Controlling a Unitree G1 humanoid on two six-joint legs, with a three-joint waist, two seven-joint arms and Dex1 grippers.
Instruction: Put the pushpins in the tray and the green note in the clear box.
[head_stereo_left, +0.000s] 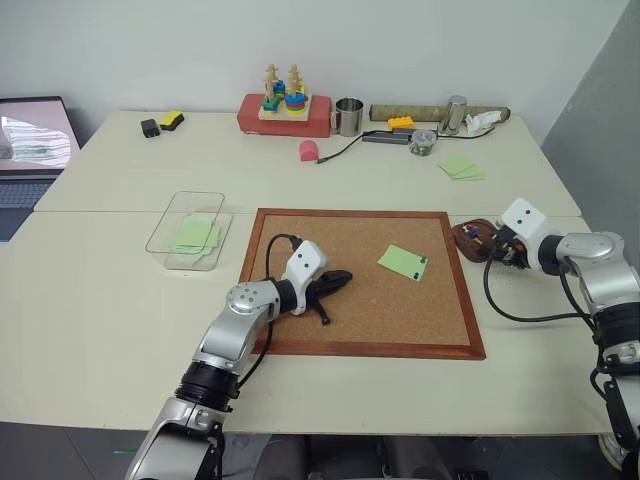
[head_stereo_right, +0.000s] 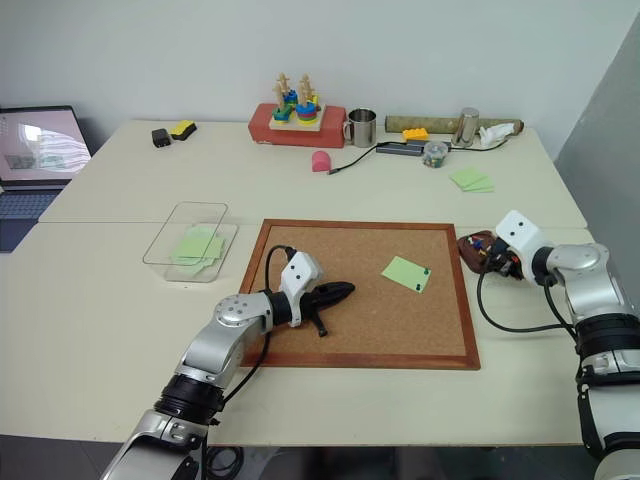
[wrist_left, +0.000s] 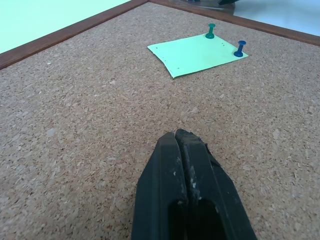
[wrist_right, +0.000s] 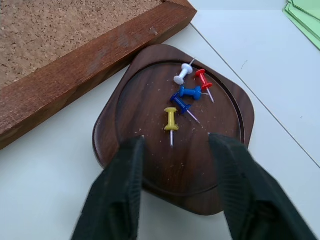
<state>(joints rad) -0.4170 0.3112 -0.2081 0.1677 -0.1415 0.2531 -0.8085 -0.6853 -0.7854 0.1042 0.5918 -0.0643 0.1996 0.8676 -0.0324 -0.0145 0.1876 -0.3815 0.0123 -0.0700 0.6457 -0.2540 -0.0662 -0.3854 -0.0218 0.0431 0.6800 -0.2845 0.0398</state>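
The green note's edge is also held by the blue pushpin (head_stereo_left: 417, 278), so the green pushpin (head_stereo_left: 423, 260) will come out when I pull and the note will stay put.
The green note (head_stereo_left: 403, 262) lies flat on the cork board, held along one edge by a green pushpin (wrist_left: 210, 31) and a blue pushpin (wrist_left: 240, 48). My left gripper (wrist_left: 181, 137) hovers above the cork to the note's left, shut and empty, pointing toward it. The dark wooden tray (wrist_right: 150, 170) sits just off the board's right edge and holds several loose pushpins (wrist_right: 186, 93) in white, red, blue and yellow. My right gripper (wrist_right: 177, 142) hangs open just above the tray with nothing between its fingers. The clear box (head_stereo_left: 165, 225) stands left of the board with light green notes inside.
The wood-framed cork board (head_stereo_left: 300, 347) fills the table's middle. A stack of green notes (head_stereo_left: 461, 166) lies at the back right. Along the back edge stand a red toy block (head_stereo_left: 285, 113), a metal mug (head_stereo_left: 348, 116) and a cable. A laptop (head_stereo_left: 30, 150) is at far left.
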